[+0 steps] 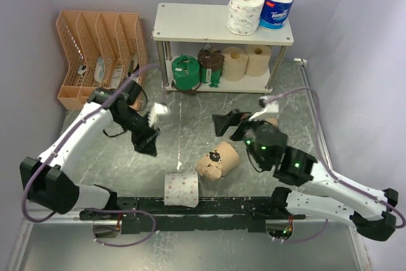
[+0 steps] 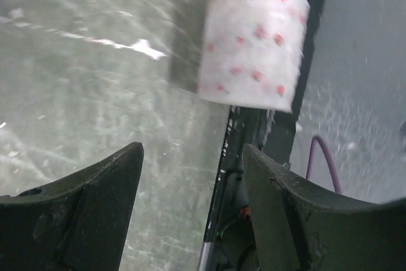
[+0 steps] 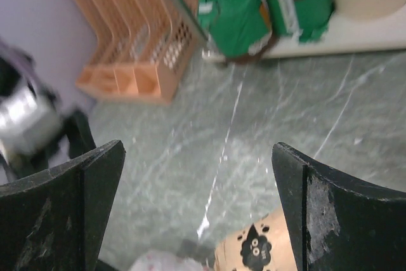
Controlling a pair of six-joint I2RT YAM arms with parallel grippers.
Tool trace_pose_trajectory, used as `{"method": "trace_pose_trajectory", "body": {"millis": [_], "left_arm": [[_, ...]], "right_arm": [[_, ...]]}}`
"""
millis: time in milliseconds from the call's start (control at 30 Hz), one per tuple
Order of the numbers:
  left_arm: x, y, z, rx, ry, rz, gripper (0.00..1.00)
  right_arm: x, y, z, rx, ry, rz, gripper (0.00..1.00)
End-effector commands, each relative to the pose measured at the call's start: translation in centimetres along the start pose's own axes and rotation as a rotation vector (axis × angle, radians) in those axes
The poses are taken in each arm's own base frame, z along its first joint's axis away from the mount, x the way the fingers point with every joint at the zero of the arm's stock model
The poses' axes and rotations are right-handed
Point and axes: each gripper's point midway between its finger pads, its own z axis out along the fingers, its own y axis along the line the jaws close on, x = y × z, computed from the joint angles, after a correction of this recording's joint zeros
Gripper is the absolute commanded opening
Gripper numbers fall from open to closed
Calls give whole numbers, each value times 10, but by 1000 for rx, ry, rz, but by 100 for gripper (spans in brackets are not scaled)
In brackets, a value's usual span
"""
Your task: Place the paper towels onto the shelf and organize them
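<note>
The white speckled roll (image 1: pixel 181 190) by the front rail is closer to my left gripper. My right gripper should move back, and my left gripper should pick up the roll (image 2: pixel 254 44).
The shelf (image 1: pixel 190 20) stands at the back. On its top board are a white speckled roll (image 1: pixel 245 9) and a blue-white roll (image 1: pixel 278 6). Its lower board holds a green roll (image 1: pixel 186 72), a dark brown roll (image 1: pixel 210 63) and two tan rolls (image 1: pixel 234 63). A kraft-paper roll (image 1: pixel 217 160) lies on the table, also in the right wrist view (image 3: pixel 260 245). A white speckled roll (image 1: pixel 181 189) lies near the front rail, also in the left wrist view (image 2: pixel 252 45). My left gripper (image 1: pixel 147 143) is open and empty, left of and behind that roll. My right gripper (image 1: pixel 228 122) is open and empty above the kraft-paper roll.
An orange slotted file organizer (image 1: pixel 96 55) stands at the back left, also in the right wrist view (image 3: pixel 136 42). A black rail (image 1: pixel 209 206) runs along the near edge. Grey walls close in the back and both sides.
</note>
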Motion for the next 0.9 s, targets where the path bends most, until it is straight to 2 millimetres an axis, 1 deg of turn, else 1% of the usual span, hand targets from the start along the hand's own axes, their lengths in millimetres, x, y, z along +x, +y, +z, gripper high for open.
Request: {"method": "trace_pose_trajectory", "body": {"millis": [0,67,100,133,233,300,400,433,533,600,633,700,733,800,867], "left_arm": [[40,-41,18,90,238,207,75],[44,-62,30,211,237,165,76],[45,-71,34,260,218,152,77],[48,-75,38,280,225,172,80],[50,-62,44,191,241,176,84],[53,-57,47,170,260,159,86],[59,-52,53,168,296,143,98],[60,-51,56,170,301,152,99],[54,-41,66,120,287,262,99],[50,-33,73,47,264,386,99],[46,-34,77,25,237,461,99],[40,-39,83,7,172,554,98],[39,-47,86,24,151,570,98],[40,-63,91,100,139,541,98],[38,-74,95,162,119,495,98]], "right_arm": [[-71,-23,-26,106,-207,7,100],[-80,-28,-33,113,-234,27,100],[-80,-33,-37,122,-232,33,100],[-79,-37,-39,134,-229,43,100],[-72,-46,-44,149,-213,82,100],[-68,-50,-47,145,-212,113,100],[-65,-52,-49,126,-223,150,100],[-64,-52,-49,122,-228,155,100],[-65,-50,-47,124,-229,153,100],[-64,-49,-45,140,-217,142,100],[-63,-49,-43,146,-208,135,100],[-60,-48,-41,153,-195,125,100],[-59,-48,-40,156,-191,122,100],[-58,-49,-41,156,-190,125,100],[-58,-49,-42,147,-194,133,100]]}}
